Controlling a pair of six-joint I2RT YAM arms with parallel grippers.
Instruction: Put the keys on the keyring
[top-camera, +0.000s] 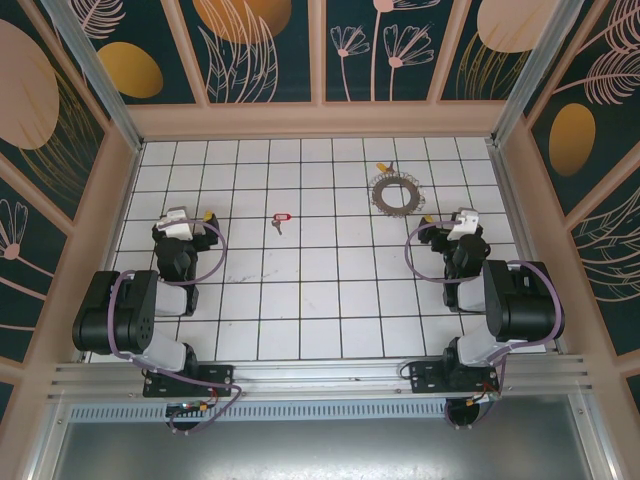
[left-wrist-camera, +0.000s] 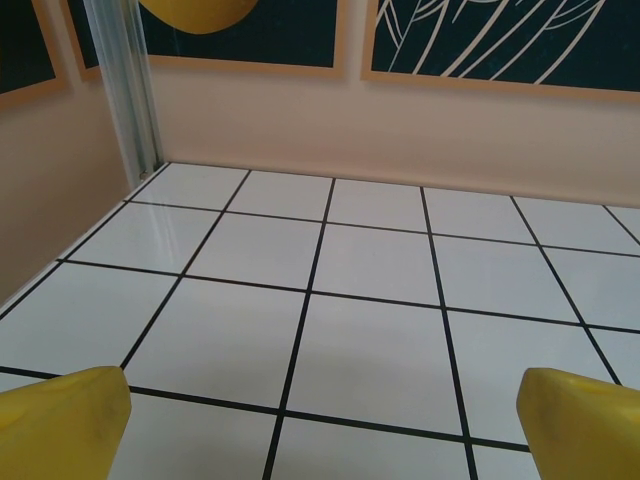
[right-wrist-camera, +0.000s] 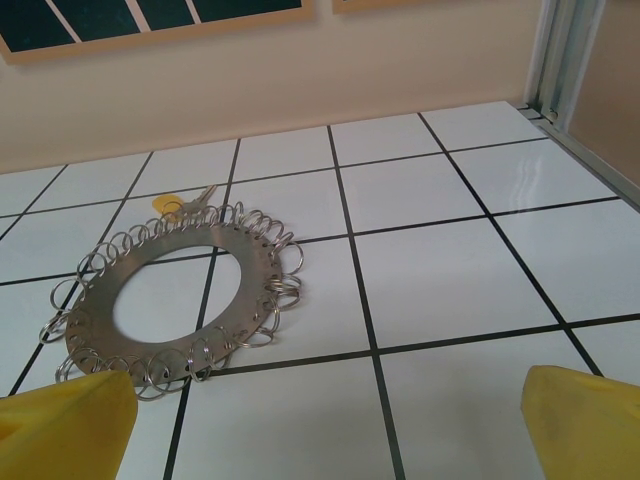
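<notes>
The keyring (top-camera: 382, 204) is a long way from the key with the red tag, so my right gripper should move the keyring toward the middle (top-camera: 342, 257) while my left gripper waits.
A tiny silvery key with a red tag (top-camera: 279, 219) lies on the white tiled floor, right of my left gripper (top-camera: 190, 216). The keyring (top-camera: 394, 192) is a flat grey metal ring fringed with small split rings, lying flat at the back right with a yellow-orange tag (top-camera: 381, 168) behind it. In the right wrist view the keyring (right-wrist-camera: 172, 298) sits ahead and left of my right gripper (right-wrist-camera: 325, 425), its yellow tag (right-wrist-camera: 166, 204) at the far rim. Both grippers stand open with nothing between the yellow fingers (left-wrist-camera: 65, 420); the left gripper (left-wrist-camera: 320, 425) faces bare tiles.
Peach walls (top-camera: 320, 120) with dark floral panels enclose the tiled floor on three sides. An aluminium post (left-wrist-camera: 125, 95) stands in the far left corner, another post (right-wrist-camera: 565, 60) in the far right corner. Purple cables loop beside each arm.
</notes>
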